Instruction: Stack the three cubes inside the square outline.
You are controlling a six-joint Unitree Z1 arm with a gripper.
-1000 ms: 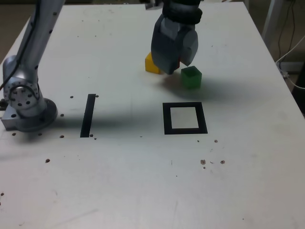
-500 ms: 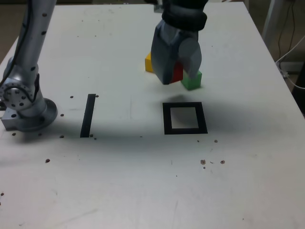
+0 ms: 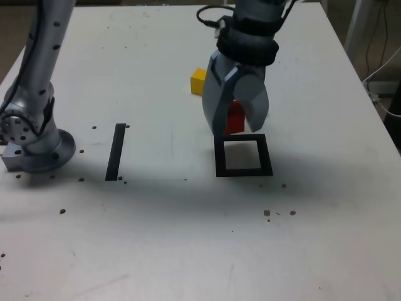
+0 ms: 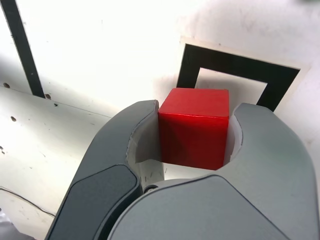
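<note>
The red cube is hanging upright in my gripper and the square outline is empty ahead, so I should keep carrying and lowering the cube until it sits inside the outline.
My gripper is shut on the red cube and holds it in the air just behind the far edge of the square outline. The wrist view shows the red cube clamped between both fingers, with the square outline beyond it. The yellow cube rests on the table behind the gripper, toward the exterior view's left. The green cube is hidden behind the gripper.
A straight black tape strip lies to the exterior view's left of the outline; the same tape strip crosses a corner of the wrist view. The arm's base stands at the table's left edge. Small dark specks dot the white table.
The gripper has lifted the red cube from between the yellow and green cubes and carried it toward the square outline. The green cube is now hidden behind the gripper.
</note>
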